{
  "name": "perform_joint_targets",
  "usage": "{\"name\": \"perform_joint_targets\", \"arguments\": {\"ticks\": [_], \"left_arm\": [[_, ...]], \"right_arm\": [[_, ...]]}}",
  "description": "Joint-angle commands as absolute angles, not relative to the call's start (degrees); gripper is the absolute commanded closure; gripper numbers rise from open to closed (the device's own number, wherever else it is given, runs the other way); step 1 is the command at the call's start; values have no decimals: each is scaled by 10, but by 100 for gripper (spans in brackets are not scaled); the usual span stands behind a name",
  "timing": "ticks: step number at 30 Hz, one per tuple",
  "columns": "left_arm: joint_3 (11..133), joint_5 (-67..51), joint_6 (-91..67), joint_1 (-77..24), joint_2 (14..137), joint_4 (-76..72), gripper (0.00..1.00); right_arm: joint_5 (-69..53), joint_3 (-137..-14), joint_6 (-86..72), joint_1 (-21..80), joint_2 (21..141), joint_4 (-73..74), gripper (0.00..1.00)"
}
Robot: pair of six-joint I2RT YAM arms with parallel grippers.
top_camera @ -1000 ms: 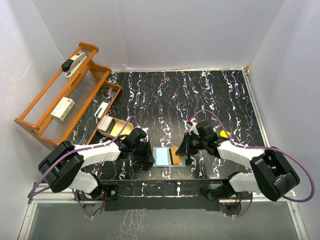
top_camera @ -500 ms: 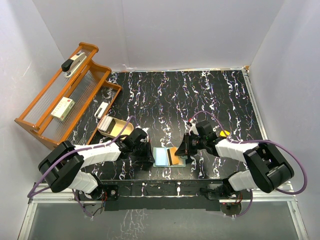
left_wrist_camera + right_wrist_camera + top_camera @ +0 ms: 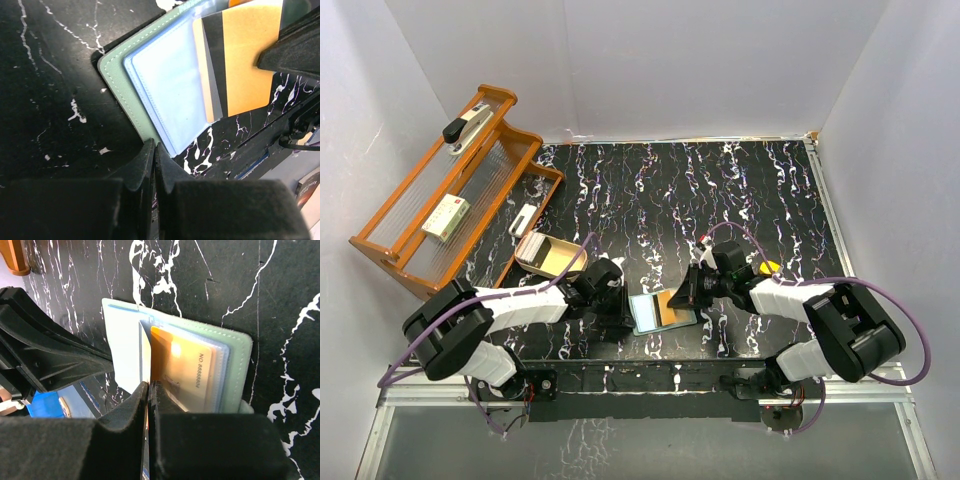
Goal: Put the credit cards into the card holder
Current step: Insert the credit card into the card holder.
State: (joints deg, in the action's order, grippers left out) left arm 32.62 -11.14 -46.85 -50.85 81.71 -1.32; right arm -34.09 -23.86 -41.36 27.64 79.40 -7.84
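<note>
The orange card's striped end is only partway along the pale blue sleeve, so I should open my right gripper and push the card's raised edge further in.
The card holder lies open near the table's front edge, green cover outside and pale blue sleeves inside. It also shows in the left wrist view and the right wrist view. My left gripper is shut on the holder's left cover edge. My right gripper is shut on an orange card with a black stripe, held edge-on at a sleeve opening. Another tan card sits inside a sleeve.
A tan rectangular tray holding pale cards stands behind the left arm. A wooden rack with small items fills the back left. A small yellow object lies by the right arm. The table's front edge is just below the holder.
The holder has turned and shifted slightly right. My right gripper has tilted the orange card up over the sleeves. My left gripper has followed the holder's edge.
</note>
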Motion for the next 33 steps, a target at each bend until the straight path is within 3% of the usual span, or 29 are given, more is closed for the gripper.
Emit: {"name": "perform_joint_targets", "arguments": {"ticks": [1, 8, 25, 33], "left_arm": [[331, -94, -469, -525, 843, 1, 100], [329, -77, -475, -527, 833, 7, 100], [336, -47, -479, -527, 817, 7, 100], [332, -29, -477, -527, 797, 18, 100]], "right_arm": [[-331, -231, -422, 279, 789, -106, 100], [-337, -239, -382, 279, 812, -86, 100], [-303, -288, -360, 306, 844, -50, 87], [-239, -338, -346, 337, 828, 35, 64]]}}
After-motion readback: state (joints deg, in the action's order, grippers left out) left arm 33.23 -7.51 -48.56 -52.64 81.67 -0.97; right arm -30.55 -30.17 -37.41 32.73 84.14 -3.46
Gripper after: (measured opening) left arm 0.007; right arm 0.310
